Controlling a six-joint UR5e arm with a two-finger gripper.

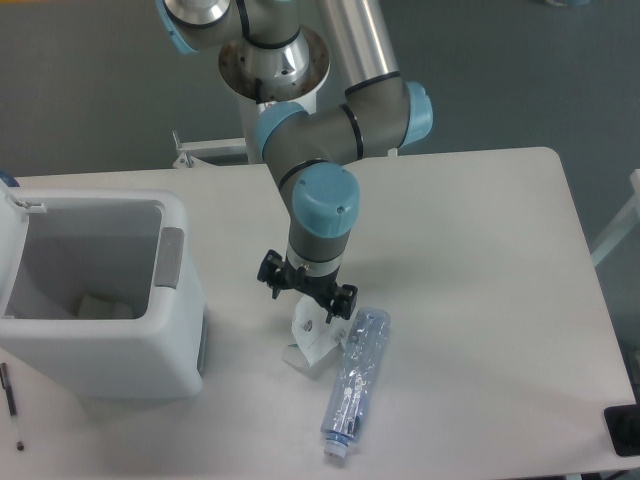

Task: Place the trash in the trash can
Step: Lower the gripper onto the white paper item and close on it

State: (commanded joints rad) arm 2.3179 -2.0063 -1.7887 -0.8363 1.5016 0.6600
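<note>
My gripper will lift the crumpled white paper wrapper [314, 336] free and leave the bottle lying, because the bottle's near edge [347, 350] shows whole next to the wrapper.
A crumpled white paper wrapper [318, 343] lies on the table, partly covered by my gripper [306, 295]. The gripper hangs directly above the wrapper's upper end with its black fingers spread open and nothing between them. A crushed clear bluish plastic bottle [357, 380] with a white cap lies just right of the wrapper, cap toward the front edge. The white trash can [95, 293] stands at the left, open at the top, with something pale showing at its bottom.
A pen [11, 403] lies at the table's left front corner beside the bin. A black object [624, 429] sits at the right front edge. The robot's base stands behind the table's back edge.
</note>
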